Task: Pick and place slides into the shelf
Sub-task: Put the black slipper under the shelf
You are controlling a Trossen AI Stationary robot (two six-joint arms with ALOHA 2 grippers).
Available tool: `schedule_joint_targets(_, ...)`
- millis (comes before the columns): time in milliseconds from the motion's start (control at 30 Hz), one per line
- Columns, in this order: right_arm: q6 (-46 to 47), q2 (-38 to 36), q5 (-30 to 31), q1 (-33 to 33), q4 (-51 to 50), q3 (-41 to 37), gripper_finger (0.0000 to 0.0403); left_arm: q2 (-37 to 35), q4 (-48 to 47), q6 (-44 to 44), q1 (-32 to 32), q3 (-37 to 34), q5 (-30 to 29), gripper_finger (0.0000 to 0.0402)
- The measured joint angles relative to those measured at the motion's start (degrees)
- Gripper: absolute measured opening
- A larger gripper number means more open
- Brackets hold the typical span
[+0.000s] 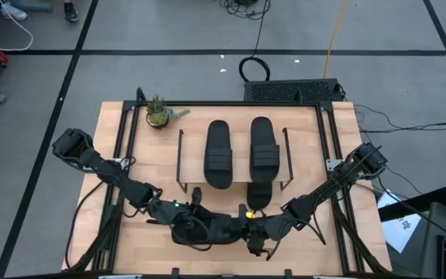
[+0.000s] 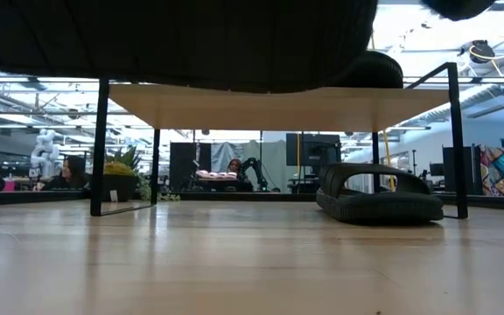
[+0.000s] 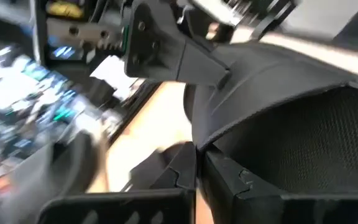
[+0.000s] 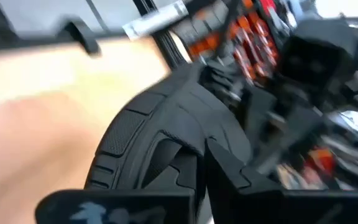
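My left gripper should open before my right gripper turns the fourth slide (image 1: 221, 229) toward the space (image 2: 230, 206) under the plank, because the slide is hanging in both grippers, crosswise to the shelf.
The shelf (image 1: 238, 159) stands mid-table on thin black legs; its plank (image 2: 261, 109) shows in the low view. Two black slides (image 1: 218, 153) (image 1: 264, 147) lie side by side on its top. A third slide (image 1: 259, 194) (image 2: 379, 197) rests sole down on the table, partly under the shelf's near right side. The fourth slide (image 1: 219, 230) (image 2: 191, 44) hangs in the air near the table's near edge, between my left gripper (image 1: 194, 226) and my right gripper (image 1: 248, 229), both shut on it. My left gripper holds the fourth slide at its left end, one finger (image 3: 225, 177) lying against the rim (image 3: 229, 146). It comes in roughly level from the table's left. The slide is lifted clear of the table. My right gripper holds the same slide at its right end, its fingers (image 4: 229, 180) pinching the edge (image 4: 185, 146) of the strap. It comes in from the table's right. The slide hangs between the two grippers, off the table.
A small potted plant (image 1: 159, 115) stands at the table's far left, beside the shelf. Black frame rails (image 1: 122, 147) run along both sides of the table. Bare wood lies under the shelf's left half (image 2: 191, 219). People sit in the room beyond.
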Motion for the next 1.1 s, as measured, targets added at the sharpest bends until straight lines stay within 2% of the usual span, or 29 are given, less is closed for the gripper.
schedule_joint_targets(167, 0.5, -1.1, 10.4, 2.4, -3.9, 0.3, 0.0003, -2.3, -4.1, 0.6, -3.7, 0.3, -12.9, 0.0048)
schedule_joint_targets(467, 6.8, -2.7, 21.0, 5.5, -14.4, 1.5, 0.0001, -3.1, -4.5, 0.2, -8.1, 0.4, -24.1, 0.0080)
schedule_joint_targets(533, 10.1, -2.5, 22.5, 6.1, -21.9, 4.0, 0.0001, -3.1, -5.2, -0.5, -8.9, 0.3, -26.5, 0.0080)
schedule_joint_targets(700, 20.7, -0.6, 21.8, 7.7, -38.6, 11.9, 0.0001, -3.1, -7.0, -3.6, -10.9, 0.3, -31.3, 0.0081)
schedule_joint_targets(900, 29.1, 5.5, 22.1, 8.9, -49.1, 20.7, 0.0001, -3.1, -7.8, -4.3, -13.1, 0.2, -37.5, 0.0081)
schedule_joint_targets(1100, 34.4, 14.8, 32.3, 9.3, -58.7, 32.3, 0.0000, -3.1, -11.3, -5.7, -15.2, 0.2, -45.7, 0.0081)
